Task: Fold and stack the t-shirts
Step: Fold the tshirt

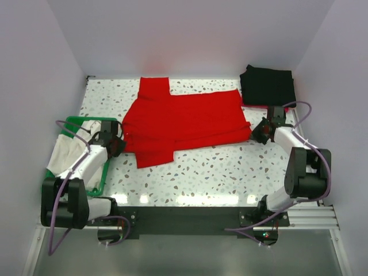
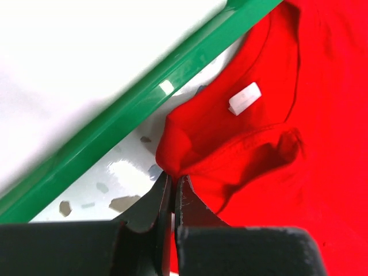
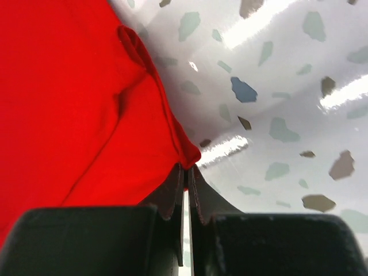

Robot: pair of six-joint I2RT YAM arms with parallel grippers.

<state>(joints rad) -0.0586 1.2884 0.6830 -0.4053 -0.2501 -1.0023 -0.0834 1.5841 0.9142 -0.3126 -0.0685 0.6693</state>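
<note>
The red t-shirt's near edge (image 1: 213, 144) runs straight from gripper to gripper, so my right gripper should keep pulling toward the open table front (image 1: 253, 175) until the t-shirt lies flat.
The bright red t-shirt (image 1: 184, 119) lies spread across the middle of the table, partly folded. My left gripper (image 1: 119, 142) is shut on its left edge near the collar (image 2: 172, 167), where a white label (image 2: 244, 98) shows. My right gripper (image 1: 257, 133) is shut on the shirt's right corner (image 3: 188, 155). A black folded t-shirt (image 1: 268, 85) sits at the back right. A white t-shirt (image 1: 68, 150) lies in the green basket (image 1: 102, 178) at the left.
The green basket's rim (image 2: 132, 115) runs right beside my left gripper. The table is white speckled terrazzo (image 1: 213, 169). White walls close in the back and both sides.
</note>
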